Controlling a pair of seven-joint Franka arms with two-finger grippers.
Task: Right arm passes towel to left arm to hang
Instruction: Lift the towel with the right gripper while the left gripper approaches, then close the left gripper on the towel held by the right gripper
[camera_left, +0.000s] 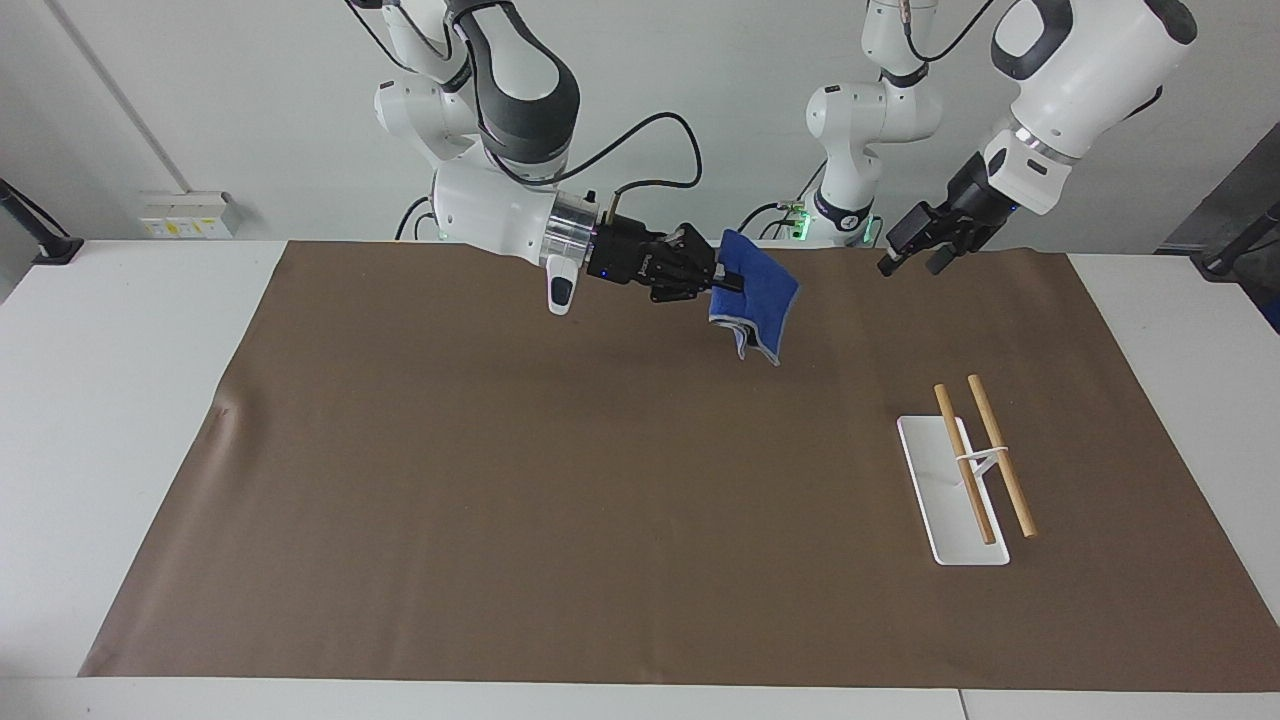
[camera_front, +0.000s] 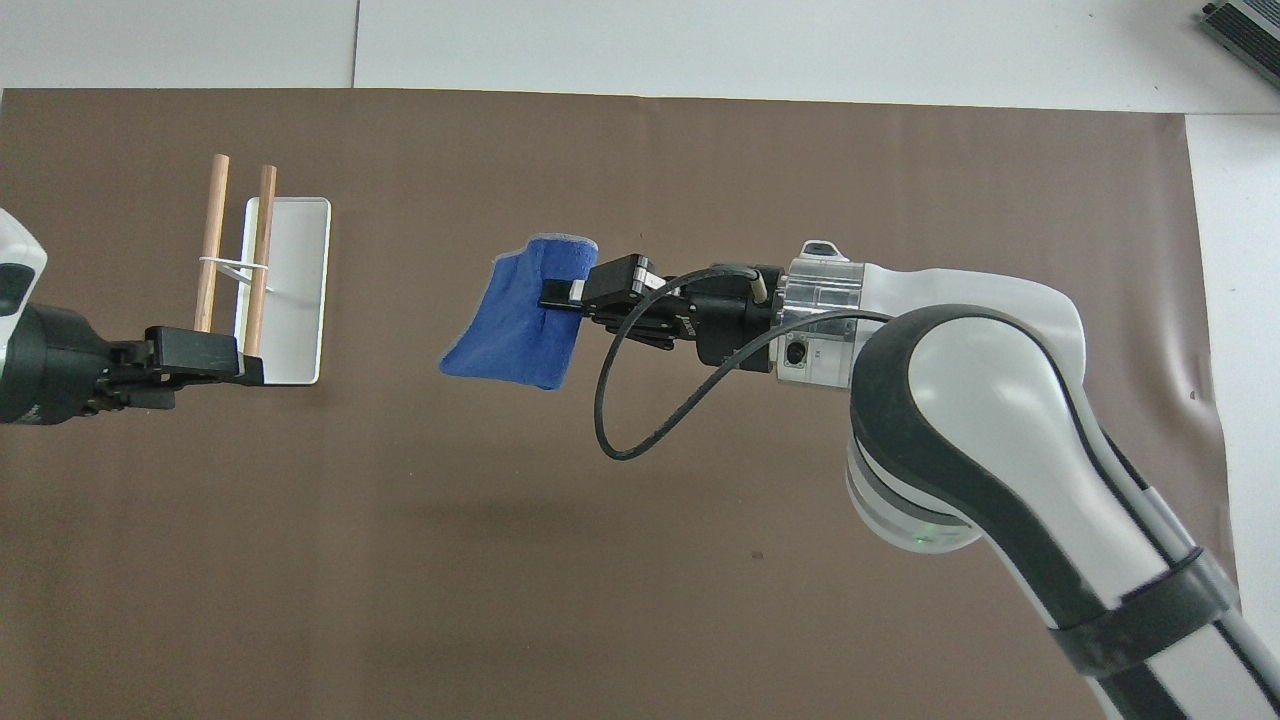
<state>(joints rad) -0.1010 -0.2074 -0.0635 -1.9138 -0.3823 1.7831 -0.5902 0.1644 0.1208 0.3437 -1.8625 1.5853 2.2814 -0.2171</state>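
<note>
My gripper will lay the blue towel (camera_front: 521, 312) across the wooden rods, and the blue towel will reach from one to the other, because the gap (camera_front: 239, 236) between the wooden rods is narrower than the blue towel.
My right gripper (camera_left: 733, 280) is shut on one edge of the blue towel (camera_left: 763, 302) and holds it up in the air over the brown mat, well out from the robots' side, around the middle of the table's length. The towel hangs folded below the fingers; it also shows in the overhead view (camera_front: 512, 330), with the right gripper (camera_front: 562, 297) reaching toward the left arm's end. My left gripper (camera_left: 908, 258) is open and empty in the air, pointing toward the towel and a clear gap away from it. It also shows in the overhead view (camera_front: 245, 365).
A white rack base (camera_left: 940, 520) with two wooden rods (camera_left: 1001, 455) stands on the brown mat (camera_left: 500, 480) toward the left arm's end; it shows in the overhead view too (camera_front: 300, 290). A loose black cable (camera_front: 640, 420) hangs from the right wrist.
</note>
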